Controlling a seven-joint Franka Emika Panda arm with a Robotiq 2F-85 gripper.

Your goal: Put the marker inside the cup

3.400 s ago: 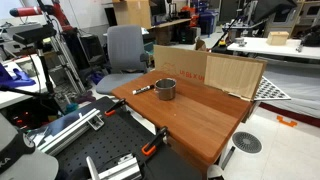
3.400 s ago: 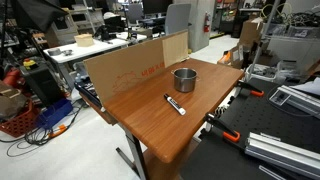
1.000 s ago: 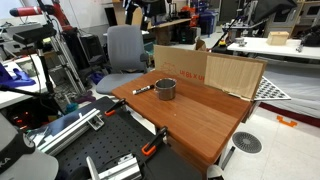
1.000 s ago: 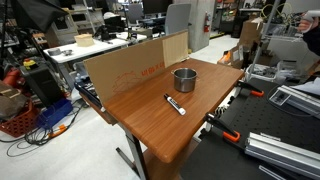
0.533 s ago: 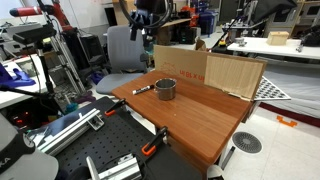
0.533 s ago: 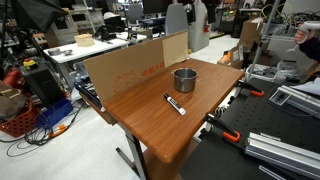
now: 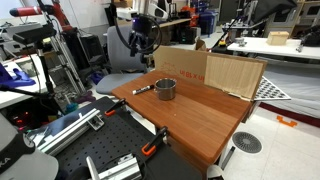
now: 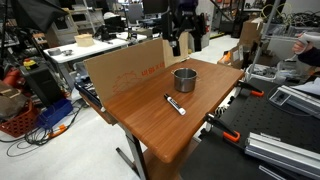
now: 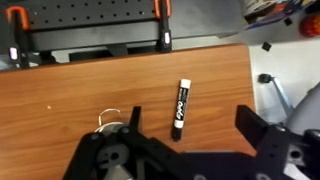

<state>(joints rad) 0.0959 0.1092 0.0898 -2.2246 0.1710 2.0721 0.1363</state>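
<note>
The marker [image 8: 175, 103] is lying clear of the cup with its long sides [image 9: 181, 107] facing the robot's open fingers, so the gripper keeps going down until the fingers are on either side of the marker.
The marker [image 7: 143, 89] is a dark stick with a pale end, lying flat on the wooden table [image 7: 200, 120] beside the grey metal cup [image 7: 165, 89]. Both also show in an exterior view, the marker [image 8: 175, 104] in front of the cup [image 8: 184, 79]. My gripper [image 7: 141, 47] hangs in the air over the table, well above the marker, and also shows in an exterior view [image 8: 183, 42]. In the wrist view the gripper [image 9: 190, 118] is open and empty, with the marker [image 9: 181, 108] between its fingers far below and the cup [image 9: 113, 121] partly hidden.
A brown cardboard panel [image 7: 205, 68] stands along the table's back edge, also in an exterior view [image 8: 125, 65]. A grey office chair [image 7: 123, 48] is behind it. Orange-handled clamps [image 8: 228, 133] sit by the table's edge, and a black perforated board [image 9: 90, 25] lies past it.
The arm has come into both exterior views and moved down toward the table's far side. The marker and the cup have not moved.
</note>
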